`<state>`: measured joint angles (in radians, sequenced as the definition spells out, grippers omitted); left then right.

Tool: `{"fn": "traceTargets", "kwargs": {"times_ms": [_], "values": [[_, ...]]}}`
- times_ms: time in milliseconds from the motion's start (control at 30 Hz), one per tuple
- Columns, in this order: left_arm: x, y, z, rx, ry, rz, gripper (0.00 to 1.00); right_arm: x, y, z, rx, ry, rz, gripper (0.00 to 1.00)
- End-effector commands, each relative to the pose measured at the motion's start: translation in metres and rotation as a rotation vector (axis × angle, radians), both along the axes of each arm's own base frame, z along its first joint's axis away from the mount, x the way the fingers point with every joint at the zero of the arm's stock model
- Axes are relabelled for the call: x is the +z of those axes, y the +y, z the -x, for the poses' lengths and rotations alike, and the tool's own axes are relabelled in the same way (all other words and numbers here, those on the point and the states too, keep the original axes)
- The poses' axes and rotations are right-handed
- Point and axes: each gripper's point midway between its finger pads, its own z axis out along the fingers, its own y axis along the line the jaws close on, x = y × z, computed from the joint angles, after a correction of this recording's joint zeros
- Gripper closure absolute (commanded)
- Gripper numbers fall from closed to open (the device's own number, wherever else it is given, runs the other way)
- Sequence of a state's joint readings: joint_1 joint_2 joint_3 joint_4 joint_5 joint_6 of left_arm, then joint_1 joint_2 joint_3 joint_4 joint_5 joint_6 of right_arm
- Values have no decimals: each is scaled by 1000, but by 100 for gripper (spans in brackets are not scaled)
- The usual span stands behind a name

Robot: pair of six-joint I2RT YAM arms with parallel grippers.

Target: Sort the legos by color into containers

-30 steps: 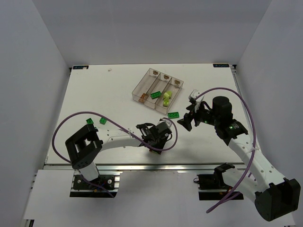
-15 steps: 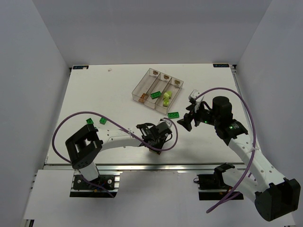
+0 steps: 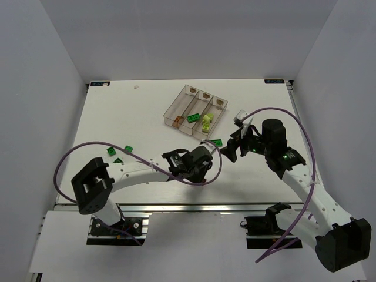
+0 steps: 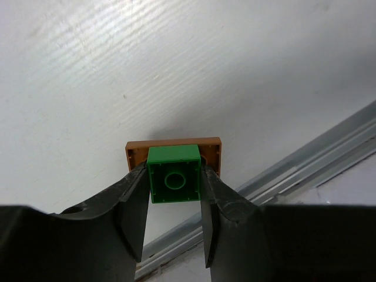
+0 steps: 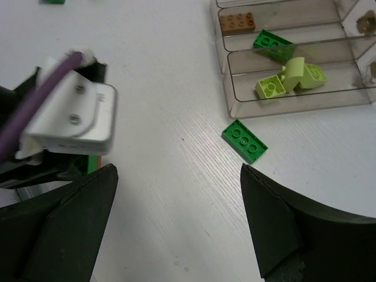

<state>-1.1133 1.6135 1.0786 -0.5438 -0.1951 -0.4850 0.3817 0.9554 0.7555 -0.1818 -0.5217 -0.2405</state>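
Next, my right gripper pulls the orange-brown lego off before both are sorted, because the bright green lego in my left gripper (image 4: 174,175) is stuck onto the orange-brown lego.
My left gripper (image 4: 173,176) is shut on a bright green lego (image 4: 173,181) that is stuck onto an orange-brown lego (image 4: 174,151), held just above the table; in the top view the left gripper (image 3: 197,163) is at front centre. My right gripper (image 5: 178,170) is open and empty, hovering near a flat green lego (image 5: 245,140) that lies on the table beside the containers (image 5: 305,103). In the top view the right gripper (image 3: 228,151) is just right of this lego (image 3: 215,142). The clear containers (image 3: 175,106) hold an orange-brown lego (image 5: 237,22), a green lego (image 5: 273,42) and pale yellow-green legos (image 5: 291,79), each colour in its own bin.
Three small green legos (image 3: 117,154) lie at the left of the table near the left arm's elbow. Purple cables loop over both arms. The left wrist's white housing (image 5: 73,117) sits close to the left of my right gripper. The table's metal front rail (image 4: 305,158) runs just on my side of the held legos.
My left gripper has moved up and to the right, toward the containers, with the stacked legos in it. The right gripper has shifted slightly toward the flat green lego.
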Motion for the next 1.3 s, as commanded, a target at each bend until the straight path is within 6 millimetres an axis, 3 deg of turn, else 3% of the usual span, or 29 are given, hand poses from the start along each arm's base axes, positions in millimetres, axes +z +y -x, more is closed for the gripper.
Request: {"fn": "traceTargets", "kwargs": {"times_ms": [0,200,333,500,600,700,833,1000,1267], "values": [[60,-16,-18,-12,-110,168,74,14,-6,-16,-113,-22,-39,11],[93,-14,-33,-32,-173,293,82,16,-11,-23,-194,26,-106,16],[110,-13,-47,-44,-224,336,86,18,0,-8,-107,68,-154,24],[118,-11,-66,-66,-238,349,90,19,10,5,-18,90,-180,29],[122,-10,-76,-93,-285,339,92,18,13,9,14,98,-187,40],[120,-8,-81,-127,-318,314,93,18,15,12,39,103,-194,41],[122,-5,-86,-130,-340,363,93,13,18,15,58,129,-200,38],[123,-14,-74,-182,-308,434,93,6,24,18,88,181,-216,37],[127,-21,-72,-205,-289,478,92,-13,39,17,115,240,-195,37]]}}
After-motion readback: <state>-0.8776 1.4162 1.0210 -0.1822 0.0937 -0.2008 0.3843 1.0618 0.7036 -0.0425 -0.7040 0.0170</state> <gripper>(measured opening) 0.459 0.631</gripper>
